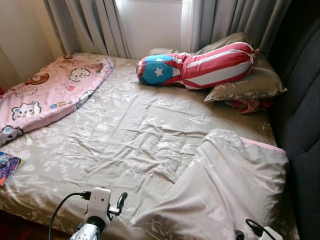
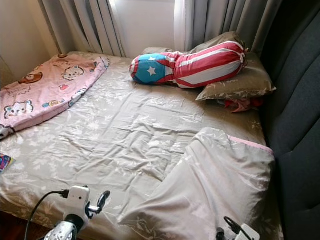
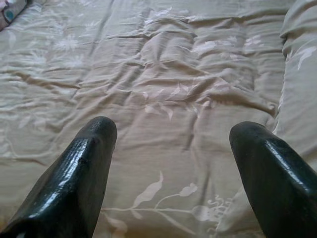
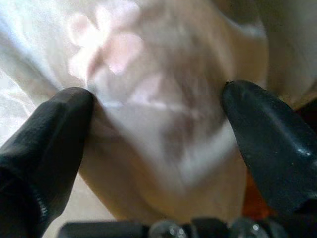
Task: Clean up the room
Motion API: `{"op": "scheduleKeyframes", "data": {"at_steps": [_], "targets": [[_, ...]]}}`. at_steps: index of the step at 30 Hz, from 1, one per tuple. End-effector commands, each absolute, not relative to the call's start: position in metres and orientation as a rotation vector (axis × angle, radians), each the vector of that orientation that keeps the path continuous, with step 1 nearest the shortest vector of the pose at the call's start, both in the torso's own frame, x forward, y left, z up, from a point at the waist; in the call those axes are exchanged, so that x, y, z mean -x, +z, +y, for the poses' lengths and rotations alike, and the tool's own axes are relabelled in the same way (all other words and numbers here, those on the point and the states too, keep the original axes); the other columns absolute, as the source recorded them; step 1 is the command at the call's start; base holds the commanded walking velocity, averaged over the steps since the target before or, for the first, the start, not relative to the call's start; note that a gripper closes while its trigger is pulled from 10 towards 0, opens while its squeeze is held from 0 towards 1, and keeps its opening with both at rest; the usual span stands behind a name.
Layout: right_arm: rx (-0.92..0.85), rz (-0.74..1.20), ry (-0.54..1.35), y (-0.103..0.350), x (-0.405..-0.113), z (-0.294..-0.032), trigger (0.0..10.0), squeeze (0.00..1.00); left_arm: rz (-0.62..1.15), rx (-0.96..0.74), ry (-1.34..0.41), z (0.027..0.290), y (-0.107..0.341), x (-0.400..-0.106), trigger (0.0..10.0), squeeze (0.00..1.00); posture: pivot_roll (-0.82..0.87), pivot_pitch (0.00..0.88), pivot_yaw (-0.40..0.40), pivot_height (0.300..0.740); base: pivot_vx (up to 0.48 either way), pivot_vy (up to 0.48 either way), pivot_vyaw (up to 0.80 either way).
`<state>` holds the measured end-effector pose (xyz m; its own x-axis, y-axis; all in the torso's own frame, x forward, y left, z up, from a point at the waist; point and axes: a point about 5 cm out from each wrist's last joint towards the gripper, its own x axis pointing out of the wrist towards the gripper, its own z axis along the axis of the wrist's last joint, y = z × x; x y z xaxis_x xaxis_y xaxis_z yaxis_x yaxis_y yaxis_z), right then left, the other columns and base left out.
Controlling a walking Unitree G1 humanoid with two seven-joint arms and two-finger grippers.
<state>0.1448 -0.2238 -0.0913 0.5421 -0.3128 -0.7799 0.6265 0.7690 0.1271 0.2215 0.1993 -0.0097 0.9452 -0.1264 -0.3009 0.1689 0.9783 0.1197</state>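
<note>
The duvet's edge slants loose [image 1: 173, 187] over the sheet, so this edge should swing straight and lie flat when the robot pulls the duvet's fold [image 4: 161, 121] toward the headboard.
A bed with a wrinkled beige floral sheet [image 1: 125, 130] lies before me. A beige duvet [image 1: 225, 185] with a pink edge is bunched at the near right corner. A pink cartoon blanket [image 1: 50, 92] lies crumpled at the far left. My left gripper [image 3: 171, 134] hovers open over the sheet at the bed's near edge, with nothing between its fingers [image 1: 121, 200]. My right gripper [image 4: 158, 99] is open at the duvet's near corner, and a fold of the duvet fabric [image 4: 148, 129] bulges between its fingers without being pinched. Its wrist [image 1: 265, 232] sits at the bottom right.
A red, white and blue starred bolster [image 1: 200, 65] rests on a beige pillow [image 1: 250, 85] at the head, with a red cloth [image 1: 247, 105] poking out below. A colourful book [image 1: 6, 167] lies at the left edge. A dark padded headboard [image 1: 302, 115] lines the right; curtains [image 1: 90, 25] hang behind.
</note>
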Motion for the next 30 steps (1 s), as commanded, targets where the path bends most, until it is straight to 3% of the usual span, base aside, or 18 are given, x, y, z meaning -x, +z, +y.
{"op": "scheduleKeyframes", "data": {"at_steps": [1, 2, 3, 4, 15, 23, 30], "targets": [[-0.416, 0.868, -0.573, -0.096, -0.137, -0.219, 10.0, 1.0, 0.307, -0.158, -0.169, 0.2, -0.01, -0.22, 10.0, 0.0, 0.08, 0.004, 0.044, 0.694, 0.0, 0.0, 0.0], [-0.422, 0.875, -0.57, -0.097, -0.135, -0.216, 10.0, 1.0, 0.308, -0.161, -0.172, 0.202, -0.009, -0.219, 10.0, 0.0, 0.09, 0.009, 0.048, 0.694, 0.0, 0.0, 0.0], [-0.443, 0.889, -0.558, -0.099, -0.133, -0.213, 10.0, 0.12, 0.309, -0.165, -0.175, 0.203, -0.009, -0.218, 10.0, 0.0, 0.09, 0.013, 0.051, 0.694, 0.0, 0.0, 0.0], [-0.454, 0.897, -0.544, -0.099, -0.132, -0.211, 10.0, 0.0, 0.309, -0.167, -0.177, 0.203, -0.008, -0.217, 10.0, 0.0, 0.09, 0.015, 0.051, 0.694, 0.0, 0.0, 0.0], [-0.395, 1.056, -0.466, -0.11, -0.113, -0.191, 10.0, 0.0, 0.312, -0.181, -0.196, 0.206, -0.004, -0.207, 10.0, 0.0, 0.12, 0.057, 0.064, 0.694, 0.0, 0.0, 0.0], [-0.354, 1.118, -0.493, -0.113, -0.103, -0.195, 10.0, 0.0, 0.324, -0.189, -0.205, 0.208, -0.003, -0.195, 10.0, 0.0, 0.13, 0.098, 0.076, 0.694, 0.0, 0.0, 0.0], [-0.344, 1.087, -0.635, -0.112, -0.091, -0.211, 10.0, 0.0, 0.339, -0.196, -0.222, 0.21, -0.001, -0.192, 10.0, 0.0, 0.11, 0.119, 0.091, 0.694, 0.0, 0.0, 0.0]]}}
